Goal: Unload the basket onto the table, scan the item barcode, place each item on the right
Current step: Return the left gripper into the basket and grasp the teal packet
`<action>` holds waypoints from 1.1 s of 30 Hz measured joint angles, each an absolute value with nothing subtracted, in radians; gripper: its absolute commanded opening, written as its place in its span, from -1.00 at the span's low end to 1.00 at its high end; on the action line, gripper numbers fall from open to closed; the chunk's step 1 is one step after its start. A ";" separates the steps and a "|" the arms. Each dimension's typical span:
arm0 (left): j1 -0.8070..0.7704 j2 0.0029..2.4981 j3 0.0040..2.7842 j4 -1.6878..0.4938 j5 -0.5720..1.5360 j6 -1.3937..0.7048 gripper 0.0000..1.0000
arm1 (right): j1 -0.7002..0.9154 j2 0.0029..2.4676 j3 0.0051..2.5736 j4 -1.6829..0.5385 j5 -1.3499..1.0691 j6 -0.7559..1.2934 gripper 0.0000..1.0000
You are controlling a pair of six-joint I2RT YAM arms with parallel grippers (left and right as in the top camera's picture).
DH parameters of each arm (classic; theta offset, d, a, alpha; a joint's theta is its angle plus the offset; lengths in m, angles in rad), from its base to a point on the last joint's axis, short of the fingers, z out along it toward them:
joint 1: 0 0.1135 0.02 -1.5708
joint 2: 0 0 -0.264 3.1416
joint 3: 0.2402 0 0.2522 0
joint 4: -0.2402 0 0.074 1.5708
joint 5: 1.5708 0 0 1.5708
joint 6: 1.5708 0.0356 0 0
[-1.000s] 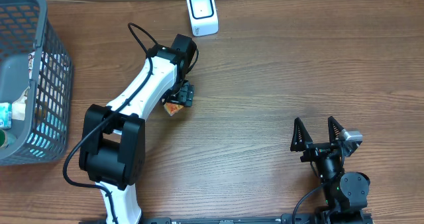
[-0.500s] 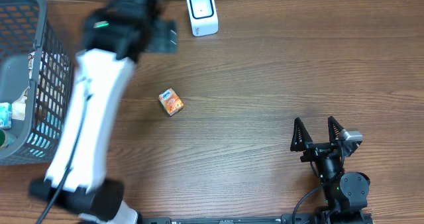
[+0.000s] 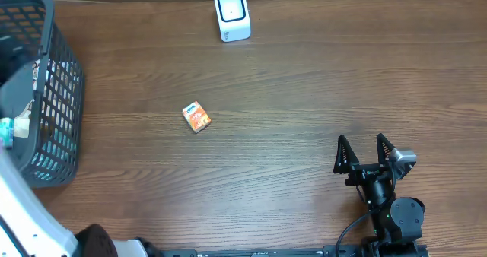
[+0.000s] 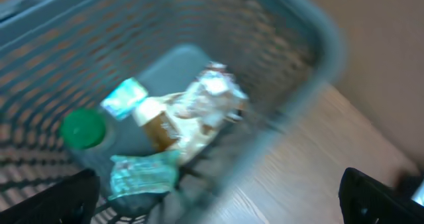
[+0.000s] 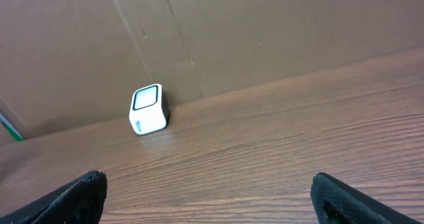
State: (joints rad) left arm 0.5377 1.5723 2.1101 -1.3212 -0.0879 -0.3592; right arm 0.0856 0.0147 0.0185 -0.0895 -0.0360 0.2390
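My left gripper should keep going down into the grey basket until its open fingers close on the packet [image 4: 163,171], as the teal packet [image 4: 140,175] lies uncovered below them.
The item, a small orange box [image 3: 197,117], lies alone on the wooden table left of centre. The white barcode scanner [image 3: 232,14] stands at the table's far edge, also seen as a scanner [image 5: 148,109] in the right wrist view. My left gripper [image 4: 218,211] hangs open over the grey basket [image 4: 318,45], nothing between its fingers; this view is blurred. My right gripper [image 3: 363,154] rests open and empty near the front right, far from the box.
The mesh basket [image 3: 65,52] at the left edge holds a green-capped bottle [image 4: 83,128], a teal packet [image 4: 142,174] and a clear bag [image 4: 199,108]. A cardboard wall [image 5: 265,32] rises behind the scanner.
The left arm left the orange box on the table and swung left, now over the basket. The box and the right arm have not moved.
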 measured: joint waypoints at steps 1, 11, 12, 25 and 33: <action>0.591 1.578 2.087 -1.301 -0.075 -0.371 1.00 | 0.086 0.015 0.019 -0.089 -0.036 0.239 1.00; 0.791 1.732 1.918 -1.230 -0.020 -0.364 0.98 | 0.086 0.015 0.019 -0.090 -0.036 0.239 1.00; 0.794 1.760 1.914 -1.230 -0.018 -0.351 0.96 | 0.086 0.015 0.019 -0.089 -0.036 0.239 1.00; 0.794 1.938 1.850 -1.225 0.079 -0.162 0.84 | 0.086 0.015 0.019 -0.090 -0.036 0.239 1.00; 0.793 2.037 1.753 -1.190 0.094 -0.070 0.86 | 0.086 0.015 0.019 -0.090 -0.036 0.239 1.00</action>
State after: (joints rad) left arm 0.7925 2.0369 1.7535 -1.1904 0.0940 -0.0704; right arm 0.0856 0.0147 0.0185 -0.0898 -0.0357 0.2386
